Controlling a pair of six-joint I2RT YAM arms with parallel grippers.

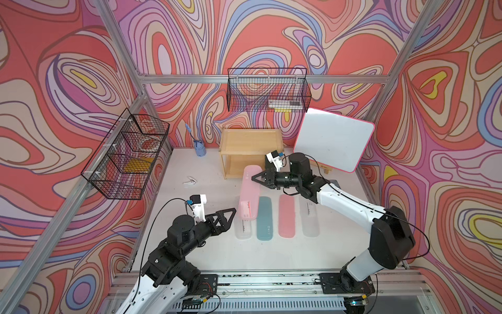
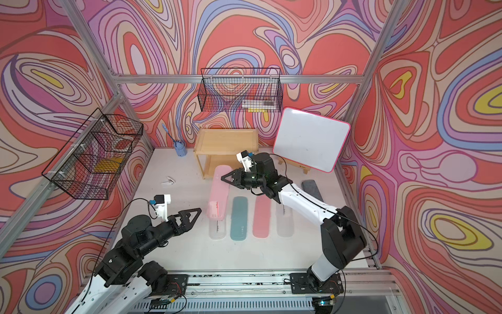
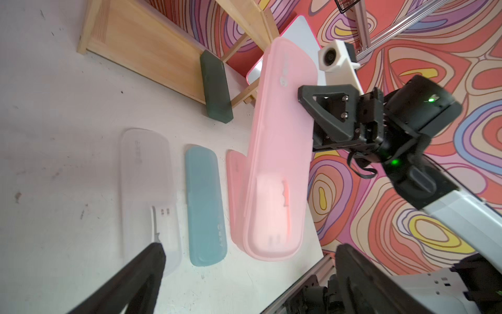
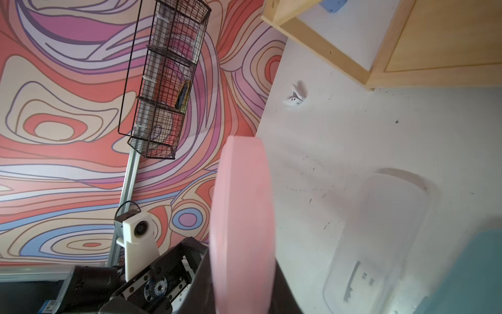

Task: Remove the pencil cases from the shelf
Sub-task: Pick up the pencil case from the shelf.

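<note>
I should use my left gripper to take the pale pink case's near end [image 1: 249, 211] and move the case to free space, because my right gripper is holding the pale pink pencil case over the whitish case [image 1: 243, 230].
My right gripper [image 1: 254, 178] is shut on the far end of a pale pink pencil case [image 1: 248, 190], holding it tilted above the table in front of the shelf [image 1: 244, 141]. The top shelf tray looks bare, but the lower one holds a dark green case. In the right wrist view the black fingers [image 4: 201, 285] flank that case [image 4: 241, 204]. My left gripper [image 1: 233, 210] is open just left of the case's near end [image 3: 274, 239], not touching it. On the table lie a whitish case [image 1: 242, 227], a teal one [image 1: 264, 218], a pink one [image 1: 287, 216] and a second whitish one [image 1: 309, 217]. A dark green case [image 3: 216, 87] lies on the shelf's lower tray, at its right end.
A pink-rimmed whiteboard [image 1: 334, 141] leans at the back right, with a grey block [image 2: 312, 187] in front of it. A blue cup [image 1: 199, 149] and a white clip [image 1: 190, 181] sit left of the shelf. Black wire baskets hang on the left wall [image 1: 127, 157] and back wall [image 1: 267, 89].
</note>
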